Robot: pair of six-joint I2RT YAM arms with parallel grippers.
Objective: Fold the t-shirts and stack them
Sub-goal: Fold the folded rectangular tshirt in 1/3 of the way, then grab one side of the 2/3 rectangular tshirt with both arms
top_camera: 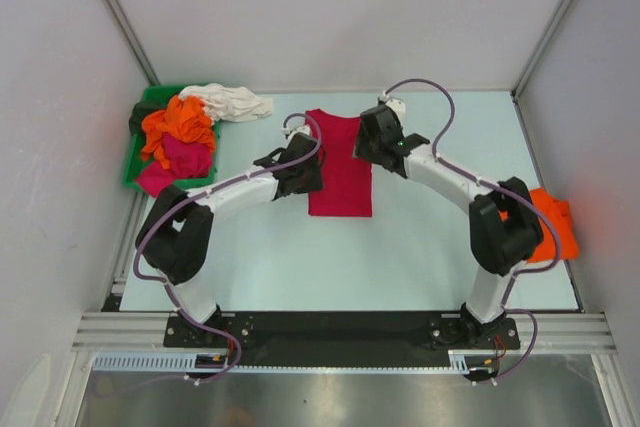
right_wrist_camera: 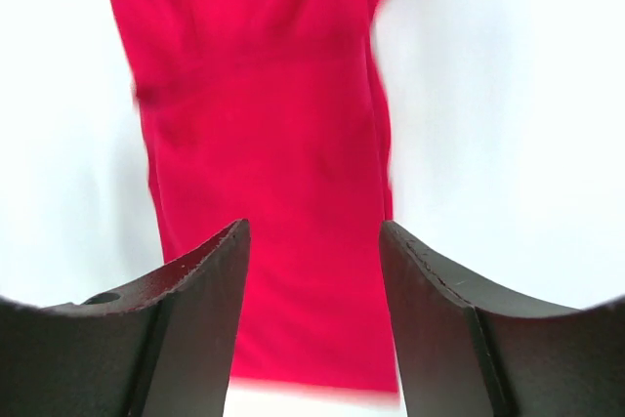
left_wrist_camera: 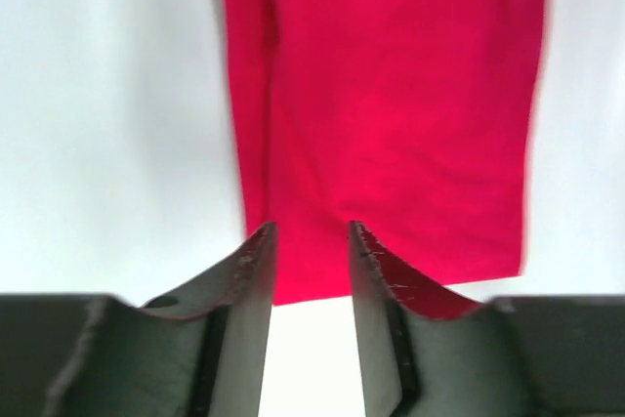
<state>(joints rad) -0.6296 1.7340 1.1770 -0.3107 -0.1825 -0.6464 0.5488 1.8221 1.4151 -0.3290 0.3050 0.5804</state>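
Note:
My left gripper and my right gripper need to pull the t-shirt by its front corners (top_camera: 313,213) toward me before folding, because the crimson-red t-shirt's far end (top_camera: 336,117) is by the table's back edge.
A crimson-red t-shirt (top_camera: 340,172) lies flat in the middle of the table, folded into a long narrow strip. My left gripper (top_camera: 303,165) hovers at its left edge, open and empty. In the left wrist view the shirt (left_wrist_camera: 391,114) stretches away from the gripper (left_wrist_camera: 308,241), with an end edge just below the fingertips. My right gripper (top_camera: 373,139) hovers at the shirt's upper right edge, open and empty. In the right wrist view the gripper (right_wrist_camera: 312,241) is over the shirt (right_wrist_camera: 264,144). A folded orange t-shirt (top_camera: 556,223) lies at the right table edge.
A green bin (top_camera: 136,152) at the back left holds orange (top_camera: 180,122), magenta (top_camera: 185,157) and dark (top_camera: 145,117) shirts. A crumpled white shirt (top_camera: 235,101) lies against the bin's far side. Grey walls close in the table on three sides.

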